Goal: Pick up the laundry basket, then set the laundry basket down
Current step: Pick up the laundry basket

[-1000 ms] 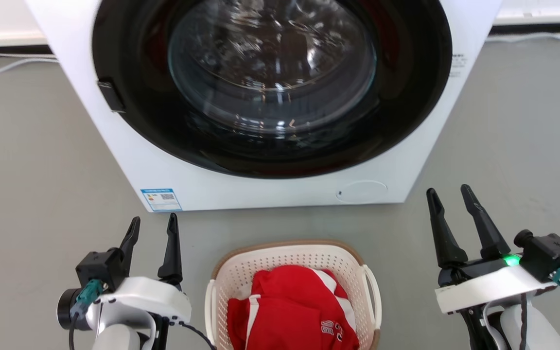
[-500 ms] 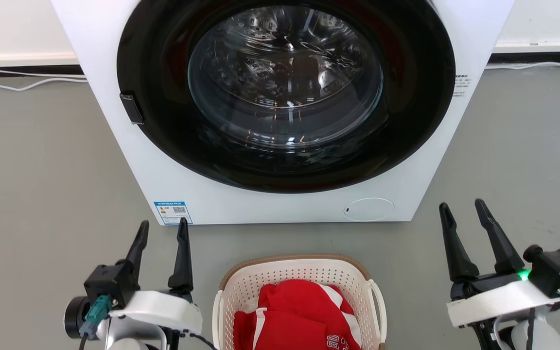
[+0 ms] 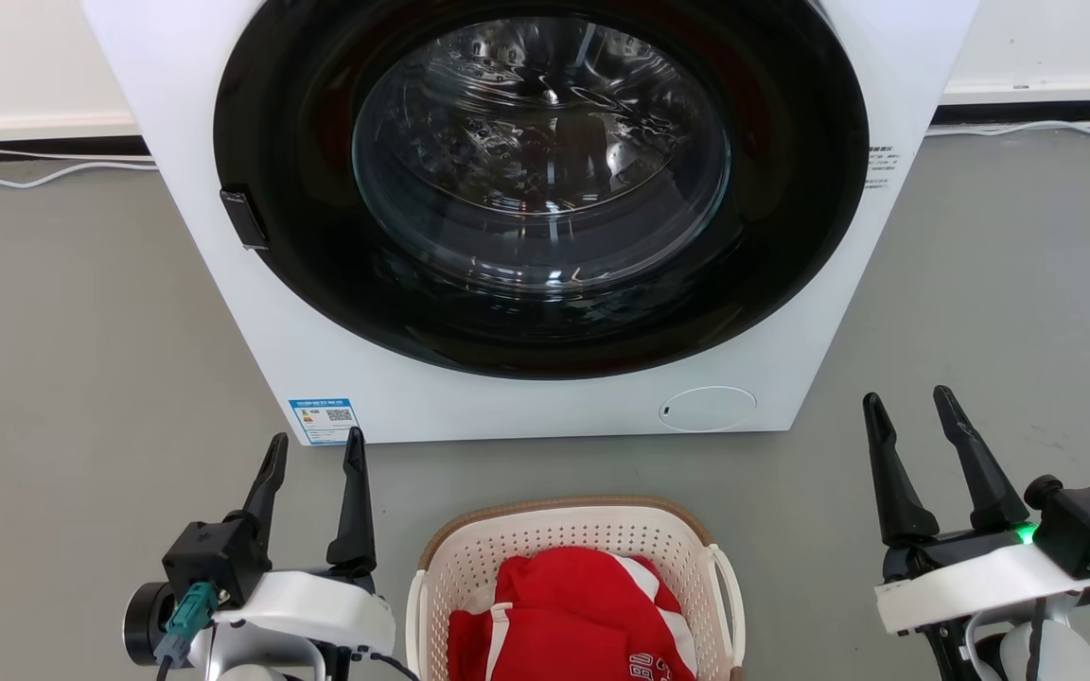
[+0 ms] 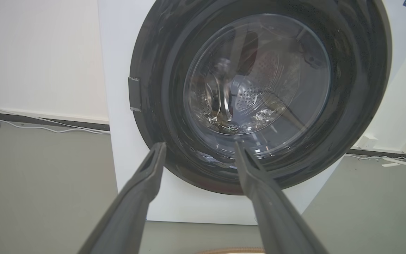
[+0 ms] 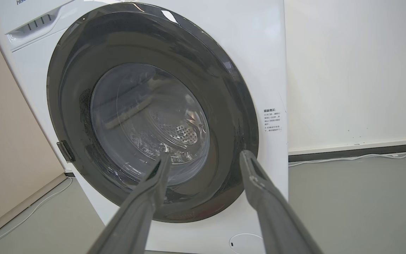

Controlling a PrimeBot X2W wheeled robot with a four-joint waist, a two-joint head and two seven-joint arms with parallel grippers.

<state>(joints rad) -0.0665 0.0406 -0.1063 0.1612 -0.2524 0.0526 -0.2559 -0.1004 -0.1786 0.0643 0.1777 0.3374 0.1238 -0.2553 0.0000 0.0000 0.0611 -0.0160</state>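
The red garment [image 3: 575, 619] is slumped below the brown rim [image 3: 570, 503]. So I expect it to ride along in place when I lift the laundry basket.
The laundry basket [image 3: 455, 567], cream-white and perforated with a brown rim, stands on the floor at the bottom middle of the head view, with a red garment [image 3: 573, 615] inside. A white loop handle [image 3: 732, 591] shows on its right side. My left gripper [image 3: 316, 446] is open, to the left of the basket, fingers pointing at the washing machine. My right gripper [image 3: 909, 404] is open, well to the basket's right. Nothing lies between either pair of fingers. The left wrist view catches a sliver of the basket's brown rim [image 4: 229, 251] at its bottom edge, below the open left gripper [image 4: 197, 145]. My right gripper [image 5: 206, 155] also faces the machine, open.
A white front-loading washing machine [image 3: 526, 416] with a shut dark round door [image 3: 545, 180] stands right behind the basket. Grey floor spreads to both sides. White cables [image 3: 34, 175] run along the wall's base at the back.
The head camera has shifted, so the whole picture sits lower than a second ago. Both grippers stay open, flanking the basket as before.
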